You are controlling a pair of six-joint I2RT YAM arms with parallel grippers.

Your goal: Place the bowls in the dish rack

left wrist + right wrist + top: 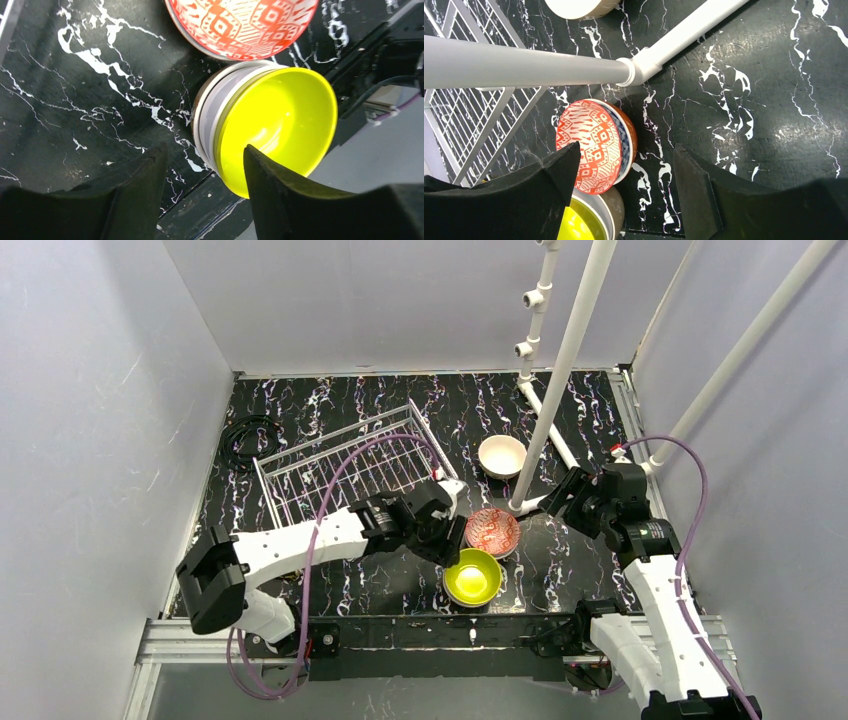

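Observation:
My left gripper should pinch only the yellow-green bowl's rim (pixel 220 161) and lift that bowl clear first, because its fingers are on both sides of several rims of the nested stack (pixel 204 125).
The dish rack (pixel 345 465) sits at the back left with no bowl in it. A yellow-green bowl (pixel 285 120) tops a nested stack at the table's front edge (pixel 472 578). My left gripper (pixel 205 150) is open and straddles that stack's rim, one finger over the yellow inside and the other outside. Just behind is a second stack topped by a red-patterned bowl (pixel 591 147), with blue-patterned and orange bowls under it. My right gripper (pixel 626 150) hangs open just right of this stack, holding nothing. A tan bowl with a white inside (pixel 502 455) stands alone further back.
A white pipe frame (pixel 560 380) rises from the table between the lone bowl and my right arm, and one pipe (pixel 524 65) crosses the right wrist view. A coiled black cable (pixel 245 440) lies left of the rack. The yellow-green stack is at the table's front edge (pixel 220 200).

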